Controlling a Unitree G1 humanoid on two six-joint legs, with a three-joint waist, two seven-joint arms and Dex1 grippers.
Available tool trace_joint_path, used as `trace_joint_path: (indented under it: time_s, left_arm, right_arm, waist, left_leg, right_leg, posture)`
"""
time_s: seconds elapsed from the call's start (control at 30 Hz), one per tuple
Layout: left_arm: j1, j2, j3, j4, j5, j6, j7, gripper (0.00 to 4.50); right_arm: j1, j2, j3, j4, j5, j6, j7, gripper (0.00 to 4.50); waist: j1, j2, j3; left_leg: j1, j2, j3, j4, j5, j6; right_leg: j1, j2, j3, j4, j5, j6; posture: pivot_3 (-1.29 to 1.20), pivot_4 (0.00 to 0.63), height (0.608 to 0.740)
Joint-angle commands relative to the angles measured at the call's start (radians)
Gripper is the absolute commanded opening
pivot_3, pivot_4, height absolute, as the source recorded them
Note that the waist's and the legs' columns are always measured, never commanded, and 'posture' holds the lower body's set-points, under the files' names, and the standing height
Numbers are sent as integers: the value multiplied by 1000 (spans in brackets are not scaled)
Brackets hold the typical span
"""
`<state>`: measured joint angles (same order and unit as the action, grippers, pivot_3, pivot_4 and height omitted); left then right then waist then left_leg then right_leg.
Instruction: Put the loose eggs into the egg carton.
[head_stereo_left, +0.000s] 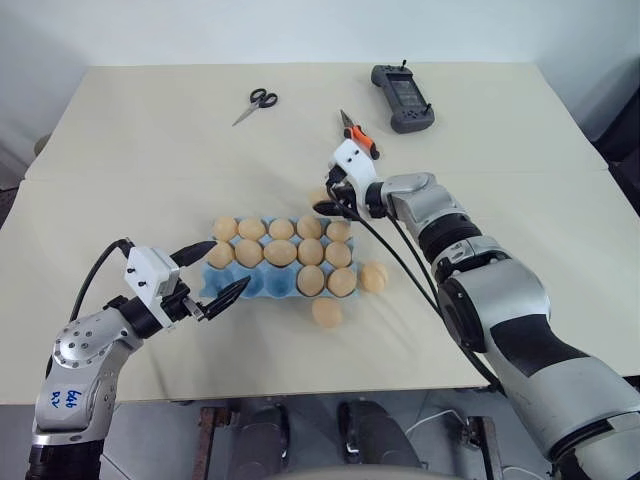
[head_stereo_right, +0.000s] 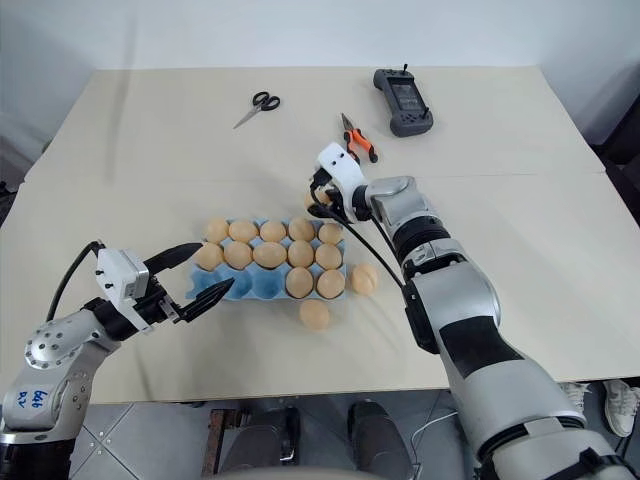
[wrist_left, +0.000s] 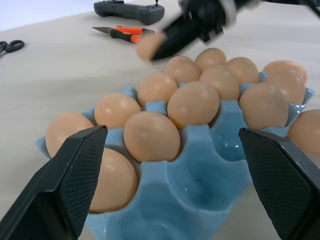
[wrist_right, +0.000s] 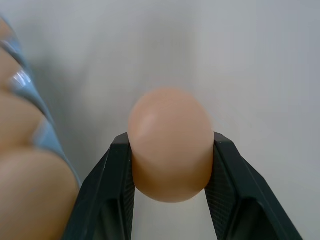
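Note:
The egg has my fingers gripping its sides with its bottom free, so my right gripper should keep carrying it to the empty cup beside the front row's eggs until it sits inside.
The light blue egg carton lies mid-table with tan eggs in most cups; three near-left cups stand empty. Two loose eggs rest on the table by its right end, one beside the corner and one in front. My right gripper hovers just beyond the carton's far right corner, shut on another egg held between its black fingers. My left gripper is open at the carton's near-left end, nothing between its fingers.
At the back of the cream table lie scissors, orange-handled pliers and a black handheld controller. The table's front edge runs just below the loose eggs.

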<state>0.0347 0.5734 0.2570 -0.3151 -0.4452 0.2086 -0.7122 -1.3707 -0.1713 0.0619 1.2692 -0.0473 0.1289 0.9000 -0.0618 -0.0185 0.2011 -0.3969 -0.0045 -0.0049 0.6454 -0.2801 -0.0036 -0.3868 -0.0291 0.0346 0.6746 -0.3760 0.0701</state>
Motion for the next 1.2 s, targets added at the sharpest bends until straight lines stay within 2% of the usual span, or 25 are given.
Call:
trace_joint_path:
  time_s: [0.03, 0.13, 0.23, 0.33, 0.47, 0.57, 0.73, 0.8, 0.83, 1.03, 1.2]
  left_arm:
    - [7, 29, 33, -27, -17, -18, -29, 4500]
    - [19, 64, 55, -24, -29, -22, -72, 4500]
    - [58, 105, 84, -27, -44, -25, -134, 4500]
    - [106, 142, 117, -20, -50, -43, -196, 4500]
    - [148, 182, 159, 18, -49, -67, -264, 4500]
    - [134, 190, 156, 46, -41, -70, -273, 4500]
    - [119, 180, 133, 18, -44, -50, -254, 4500]
    - [123, 177, 129, 4, -47, -43, -249, 4500]
    - [124, 175, 127, -1, -48, -40, -246, 4500]
    - [131, 172, 126, -25, -61, -22, -246, 4500]
    - [112, 175, 112, -28, -66, -6, -249, 4500]
  right_arm:
    - [-54, -21, -18, -84, 37, -35, 131, 1507]
    - [-25, -19, 9, -218, 68, 47, 273, 1507]
    - [104, -28, 81, -515, 89, 208, 359, 1507]
    - [263, -47, 149, -872, 120, 415, 362, 1507]
    - [426, -70, 245, -1182, 126, 575, 317, 1507]
    - [501, -80, 325, -1275, 100, 589, 274, 1507]
    - [525, -82, 376, -1340, 120, 623, 237, 1507]
    - [527, -82, 383, -1352, 129, 633, 225, 2198]
    - [526, -82, 382, -1358, 135, 638, 220, 2365]
    - [523, -125, 330, -1449, 218, 667, 239, 4491]
    - [558, -209, 236, -1510, 301, 629, 251, 4491]
  waist:
    - [1, 0, 0]
    - [-1, 0, 0]
    - [1, 0, 0]
    - [6, 0, 0]
    - [8, 0, 0]
    - [7, 0, 0]
    - [3, 0, 0]
    - [3, 0, 0]
    - [3, 0, 0]
    - [5, 0, 0]
    - [7, 0, 0]
  left_leg:
    - [-3, 0, 0, 1, 0, 0]
    - [-8, 0, 0, 2, 1, -1]
    - [-8, 1, 0, 1, 1, -1]
    - [-9, 1, -1, 1, 0, -1]
    - [-11, 1, -1, 1, -1, -1]
    - [-10, 1, -1, 1, -1, 0]
    - [-9, 1, 0, 2, 1, 0]
    - [-8, 1, 0, 2, 1, 0]
    - [-8, 1, 0, 1, 1, 0]
    - [-8, 1, 0, 1, 1, 0]
    - [-8, 1, 0, 1, 1, 0]
  right_leg:
    - [-3, 0, 0, 1, 0, 0]
    - [-8, 0, 0, 5, 0, 0]
    - [-8, 0, -1, 5, 0, 0]
    - [-8, 0, -2, 4, 0, 0]
    - [-9, -1, -2, 1, 0, 0]
    - [-8, -1, -2, -2, 0, 0]
    - [-8, -1, -2, -2, 0, -1]
    - [-8, -1, -2, -1, 1, -2]
    - [-8, -1, -2, -1, 1, -2]
    - [-8, -2, -2, -1, 1, -2]
    - [-8, -2, -3, -2, 1, -2]
  posture:
    - [0, 150, 740]
    - [0, 150, 740]
    - [0, 150, 740]
    - [0, 150, 740]
    - [0, 150, 740]
    - [0, 150, 740]
    - [0, 150, 740]
    - [0, 150, 740]
    - [0, 150, 740]
    - [0, 150, 740]
    - [0, 150, 740]
